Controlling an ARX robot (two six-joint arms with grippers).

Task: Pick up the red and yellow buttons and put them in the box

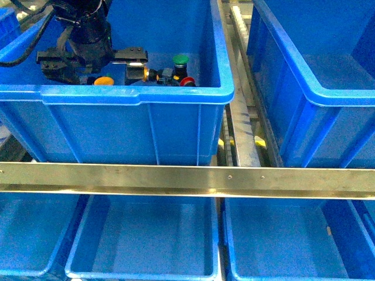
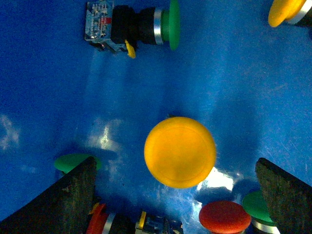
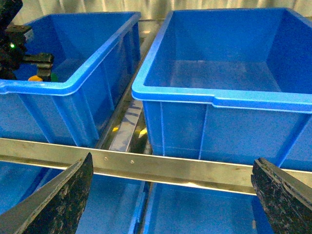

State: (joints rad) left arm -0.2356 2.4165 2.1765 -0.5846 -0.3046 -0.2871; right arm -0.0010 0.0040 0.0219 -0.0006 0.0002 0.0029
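Note:
My gripper is about to lift the yellow button (image 2: pixel 180 152), which will bring up a hidden body under its cap, because a small dark edge (image 2: pixel 169 116) shows past the yellow cap.
A button with a deep yellow cap (image 2: pixel 180 151) stands cap-up on the floor of the left blue bin (image 1: pixel 135 93). It sits just ahead of my left gripper (image 2: pixel 175 195), which hangs open above it with nothing held. A red button (image 2: pixel 224 217) lies close to one finger, and another red cap (image 2: pixel 96 219) shows near the other. A second yellow cap (image 2: pixel 285 10) is at the frame's corner. In the front view the left gripper (image 1: pixel 96 70) is down inside that bin, with a red cap (image 1: pixel 187 81) nearby. The empty box (image 3: pixel 214 97) stands to the right. My right gripper (image 3: pixel 170 200) is open and empty, well in front of it.
Green-capped buttons (image 2: pixel 171 24) (image 2: pixel 75 162) (image 2: pixel 258 207) lie among the others. A metal rail (image 1: pixel 187 178) crosses in front of both bins. More blue bins (image 1: pixel 140 240) sit on the level below. A roller track (image 1: pixel 243 35) runs between the two upper bins.

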